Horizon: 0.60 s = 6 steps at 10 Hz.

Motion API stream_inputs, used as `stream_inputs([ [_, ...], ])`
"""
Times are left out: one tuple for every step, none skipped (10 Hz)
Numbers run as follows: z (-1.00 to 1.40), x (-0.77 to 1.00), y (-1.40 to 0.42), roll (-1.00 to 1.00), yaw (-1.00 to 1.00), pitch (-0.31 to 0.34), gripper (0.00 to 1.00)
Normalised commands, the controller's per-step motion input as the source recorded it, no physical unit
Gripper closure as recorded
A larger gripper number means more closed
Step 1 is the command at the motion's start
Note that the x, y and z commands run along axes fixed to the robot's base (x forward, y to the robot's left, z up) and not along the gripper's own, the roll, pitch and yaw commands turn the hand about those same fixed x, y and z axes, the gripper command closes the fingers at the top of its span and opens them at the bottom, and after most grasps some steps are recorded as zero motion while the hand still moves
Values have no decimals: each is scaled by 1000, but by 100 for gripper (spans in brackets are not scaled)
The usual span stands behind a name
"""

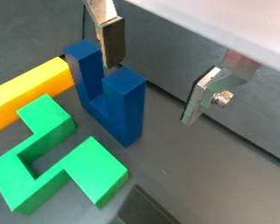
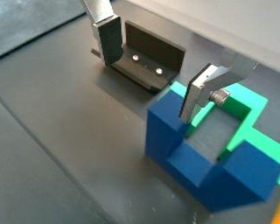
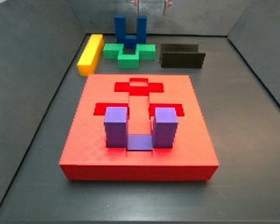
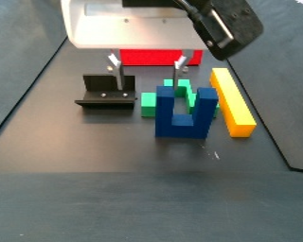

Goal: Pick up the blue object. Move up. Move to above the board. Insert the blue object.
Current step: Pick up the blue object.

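The blue object [image 3: 132, 40] will come up by itself when I lift it, because a piece of dark floor [image 1: 94, 124] separates it from the green block.
The blue object [image 4: 186, 115] is a dark blue U-shaped block that stands on the dark floor with its prongs up. It has the green block behind it and the yellow bar beside it. It also shows in both wrist views [image 1: 111, 94] [image 2: 199, 162] and in a side view [image 3: 129, 33]. My gripper [image 4: 148, 66] is open and empty, well above the floor. One finger [image 1: 112, 39] is by a prong of the blue object. The other finger [image 2: 202, 91] is off to the fixture's side. The red board [image 3: 95, 153] lies apart from them.
A purple U-shaped block [image 3: 132, 128] sits in the board's recess. A green block [image 4: 166, 97] lies near the blue object, with a gap between them. A yellow bar [image 4: 233, 101] lies alongside. The dark fixture [image 4: 105, 93] stands close to my gripper. Grey walls ring the floor.
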Motion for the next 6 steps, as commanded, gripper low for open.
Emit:
stream_inputs([
  [-123, -60, 83, 0, -17, -7, 0],
  [-249, -3, 43, 0, 0, -10, 0],
  [-277, -57, 0, 0, 0, -19, 0],
  [-266, -57, -3, 0, 0, -10, 0],
  [-223, -80, 0, 0, 0, -3, 0],
  [-197, -143, 0, 0, -20, -4, 0],
])
